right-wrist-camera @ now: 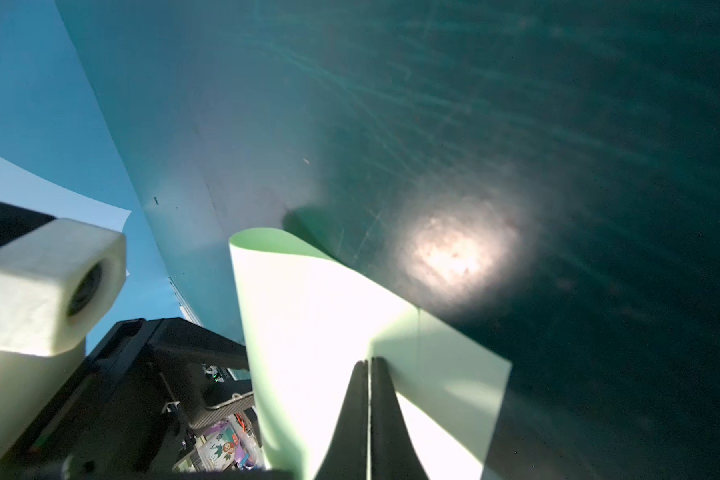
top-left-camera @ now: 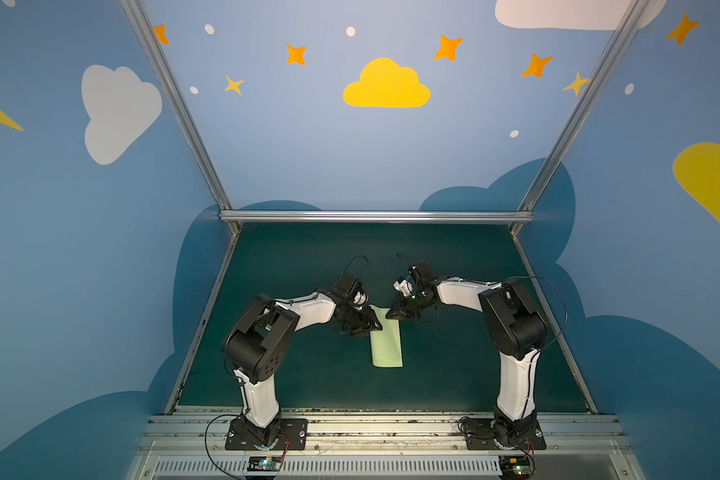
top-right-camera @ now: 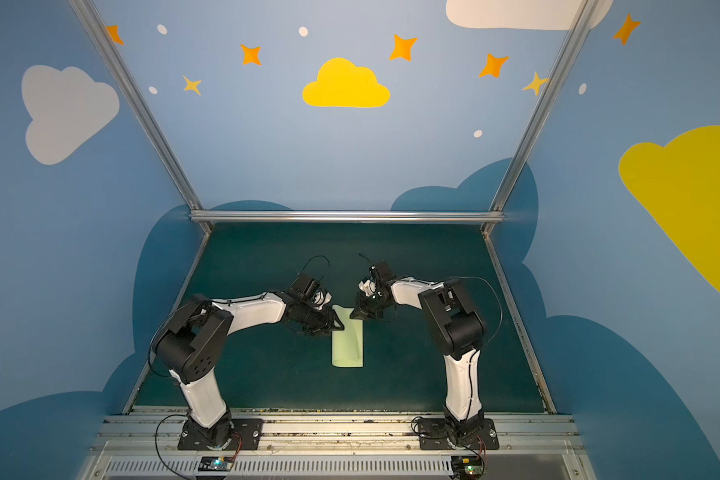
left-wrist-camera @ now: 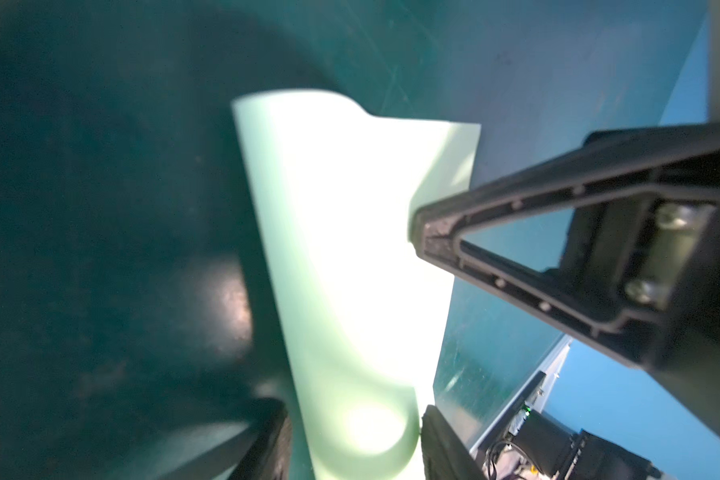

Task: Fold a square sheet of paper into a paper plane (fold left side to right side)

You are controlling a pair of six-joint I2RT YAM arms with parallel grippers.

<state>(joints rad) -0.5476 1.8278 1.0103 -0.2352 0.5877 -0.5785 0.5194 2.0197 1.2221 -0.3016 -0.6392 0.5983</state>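
I should move my right gripper back to the paper's open side [top-left-camera: 400, 328] and line up the layers, because the upper layer's edge [right-wrist-camera: 420, 324] stops short of the lower layer's edge.
The pale green sheet of paper [top-left-camera: 387, 345] [top-right-camera: 348, 345] lies on the dark green mat [top-left-camera: 308, 257], its left side curled over to the right in a loose, rounded bend. It reads as a long doubled strip; no paper plane is in view. My left gripper [top-left-camera: 368, 326] [left-wrist-camera: 352, 407] is open, and its fingers straddle the rounded bend [left-wrist-camera: 350, 249] at the far left part. My right gripper [top-left-camera: 391, 314] [right-wrist-camera: 368, 361] is shut, with its tips resting on the paper [right-wrist-camera: 329, 332] near the far right corner. It also shows in the left wrist view as a black finger [left-wrist-camera: 433, 232].
Blue painted walls and an aluminium frame [top-left-camera: 375, 216] close off the mat at the back and sides. Both arm bases [top-left-camera: 267, 432] [top-left-camera: 508, 432] stand on the rail at the front edge. Bare mat surrounds the paper.
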